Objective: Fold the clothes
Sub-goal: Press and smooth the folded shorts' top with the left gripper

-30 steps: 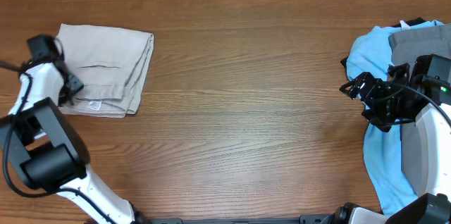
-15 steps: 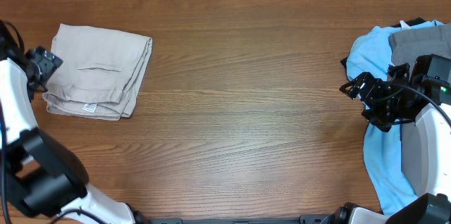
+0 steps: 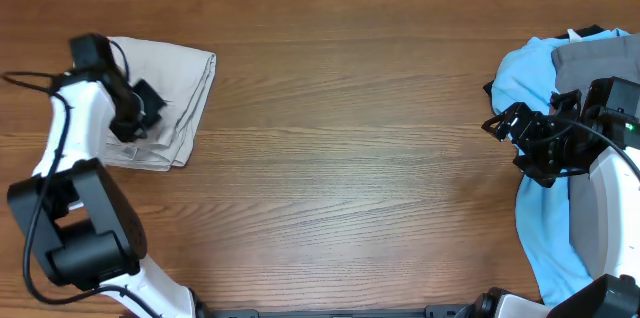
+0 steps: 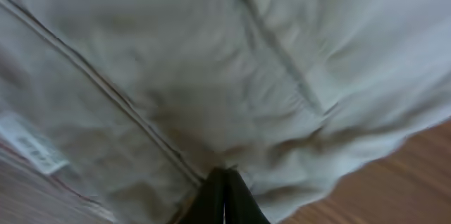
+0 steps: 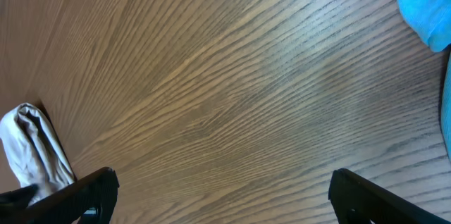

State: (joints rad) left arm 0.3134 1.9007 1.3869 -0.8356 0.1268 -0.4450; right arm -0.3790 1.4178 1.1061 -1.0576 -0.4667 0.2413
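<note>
I should move my closed left gripper, which is on the middle of the shorts, to their edge by the open wood. Then it should push the shorts farther to the side.
The clothes, beige khaki shorts, lie folded at the table's far left. My left gripper is over their middle, shut, its fingertips pressed together and pointing down at the fabric. The left wrist view is blurred: the shorts fill it, with a stitched seam and a small white label, and the closed left gripper touches the cloth with nothing seen pinched between its fingers. My right gripper hangs at the right side, open above bare wood. In the right wrist view the right gripper is wide apart, with the shorts far off.
A light blue T-shirt lies heaped at the right edge, with a grey garment on top, under my right arm. A corner of the blue T-shirt shows in the right wrist view. Brown wood table spans the middle.
My left arm swung from the table's left edge back over the shorts, and its jaws closed. The shorts' left side shifted slightly. The right arm has not moved.
</note>
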